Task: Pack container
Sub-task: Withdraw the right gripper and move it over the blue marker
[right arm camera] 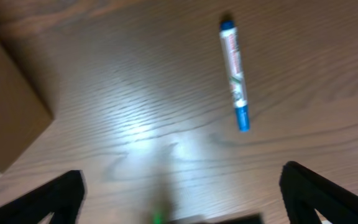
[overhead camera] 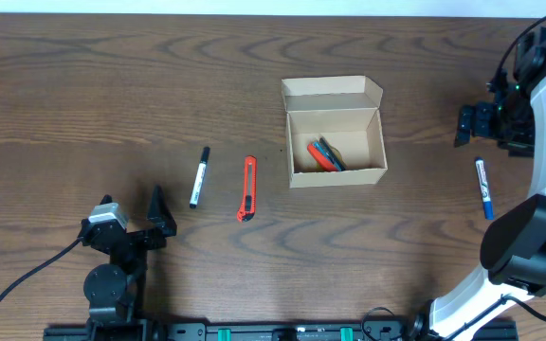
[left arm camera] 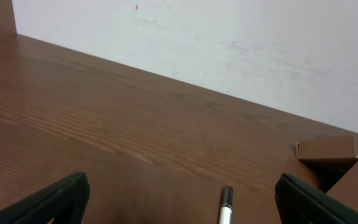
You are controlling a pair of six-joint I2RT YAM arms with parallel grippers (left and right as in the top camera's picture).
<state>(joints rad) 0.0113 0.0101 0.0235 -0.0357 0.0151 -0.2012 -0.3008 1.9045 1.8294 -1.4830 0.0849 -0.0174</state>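
Note:
My right gripper needs to square its fingers over the marker's white body (overhead camera: 482, 180) before it closes, because the blue-capped marker (right arm camera: 234, 76) lies at a slant and off the middle of those fingers.
The tan cardboard container (overhead camera: 336, 133) stands open in the middle of the table, flap lid folded back, with a red and a dark item (overhead camera: 325, 155) inside. Left of it lie a black-capped white marker (overhead camera: 198, 177) and a red utility knife (overhead camera: 247, 188). A blue-capped marker (overhead camera: 482, 188) lies at the right. My left gripper (overhead camera: 156, 223) is open and empty at the front left; its wrist view shows the black marker's cap (left arm camera: 226, 206) between the fingers and the container (left arm camera: 334, 155) at right. My right gripper (overhead camera: 470, 123) is open and empty above the blue marker (right arm camera: 234, 73), right of the container (right arm camera: 8, 106).
The brown wooden table (overhead camera: 112, 85) reaches to a white wall (left arm camera: 229, 43) at the back. The right arm's white links (overhead camera: 538, 218) rise along the right edge of the table.

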